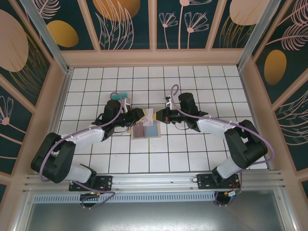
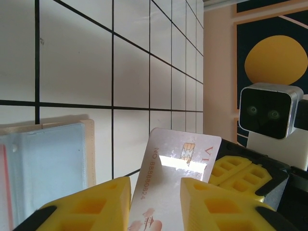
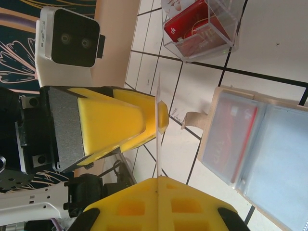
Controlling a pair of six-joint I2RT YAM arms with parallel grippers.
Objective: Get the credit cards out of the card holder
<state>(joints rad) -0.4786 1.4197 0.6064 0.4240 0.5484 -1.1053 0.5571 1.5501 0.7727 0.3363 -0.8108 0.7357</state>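
Note:
The clear box [image 3: 201, 30] is on the same side as my left gripper, so my left gripper should grip the pale credit card's loose end [image 2: 156, 207] before my right gripper opens.
The tan card holder [image 1: 146, 131] lies open on the tiled table, its clear blue-grey pockets up [image 2: 48, 163]. A red credit card [image 3: 231, 137] sits inside its left pocket [image 3: 260, 144]. Just above it the two grippers meet tip to tip. My right gripper [image 3: 158, 179] is shut on the end of a pale credit card with reddish print [image 2: 178, 159], seen edge-on [image 3: 158, 144] in the right wrist view. My left gripper [image 2: 155, 185] has its yellow fingers [image 3: 110, 120] apart, and the card's face crosses the gap without a visible pinch. From above, the card [image 1: 149, 115] bridges left gripper [image 1: 143, 114] and right gripper [image 1: 155, 115].
A clear box with red cards [image 3: 199, 26] stands behind the left gripper. A teal item [image 1: 122, 96] sits behind the left arm. Patterned walls close the table on three sides, and white tiles lie bare in front of the holder.

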